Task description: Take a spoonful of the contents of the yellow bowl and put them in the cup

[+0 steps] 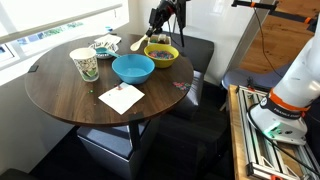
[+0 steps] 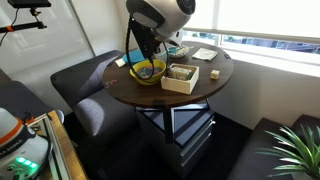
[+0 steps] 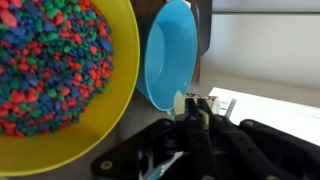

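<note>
My gripper should go on lowering the spoon until it rests inside the bowl, then let go, since the spoon's cream end (image 1: 137,44) reaches over the open blue bowl (image 1: 132,67).
The yellow bowl (image 1: 161,55), full of small multicoloured beads, stands at the far side of the round wooden table; it also shows in the wrist view (image 3: 60,90) and in an exterior view (image 2: 148,71). The patterned cup (image 1: 84,64) stands at the table's left. My gripper (image 1: 160,35) hovers just over the yellow bowl. In the wrist view its fingers (image 3: 190,103) are shut on a cream handle, the spoon (image 3: 181,101). The spoon's cream end (image 1: 138,42) sticks out beside the bowl.
A blue bowl (image 1: 133,68) sits between the yellow bowl and the cup, and shows in the wrist view (image 3: 170,55). A white napkin (image 1: 121,97) lies near the front edge. A small box (image 2: 181,77) of items stands near the back. Dark seats surround the table.
</note>
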You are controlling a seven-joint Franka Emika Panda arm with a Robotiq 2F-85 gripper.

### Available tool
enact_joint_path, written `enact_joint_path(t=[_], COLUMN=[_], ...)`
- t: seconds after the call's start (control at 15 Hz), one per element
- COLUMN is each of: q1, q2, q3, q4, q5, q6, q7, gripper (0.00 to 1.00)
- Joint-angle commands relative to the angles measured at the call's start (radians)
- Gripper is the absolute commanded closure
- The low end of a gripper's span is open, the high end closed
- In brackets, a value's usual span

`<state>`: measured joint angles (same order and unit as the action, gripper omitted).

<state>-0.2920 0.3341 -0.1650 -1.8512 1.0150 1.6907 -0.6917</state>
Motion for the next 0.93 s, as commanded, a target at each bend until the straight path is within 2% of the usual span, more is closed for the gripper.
enact_joint_path(t=[0.0,0.27,0.47,0.8,0.87], q1=[0.036,0.063,0.095,0.116,0.120], q2=[-0.026,-0.024,-0.015,0.002,0.000], q3=[0.002,0.011,0.015,0.041,0.044], q4=[-0.074,-0.088,-0.088,-0.074,-0.075], q5=[-0.035,-0.066,-0.104,-0.147,-0.159], q6=[0.024,0.024,0.117,0.173,0.185], q7=[0.068,0.111,0.137,0.182,0.191], gripper=[0.99,0.99,0.99,0.99,0.70])
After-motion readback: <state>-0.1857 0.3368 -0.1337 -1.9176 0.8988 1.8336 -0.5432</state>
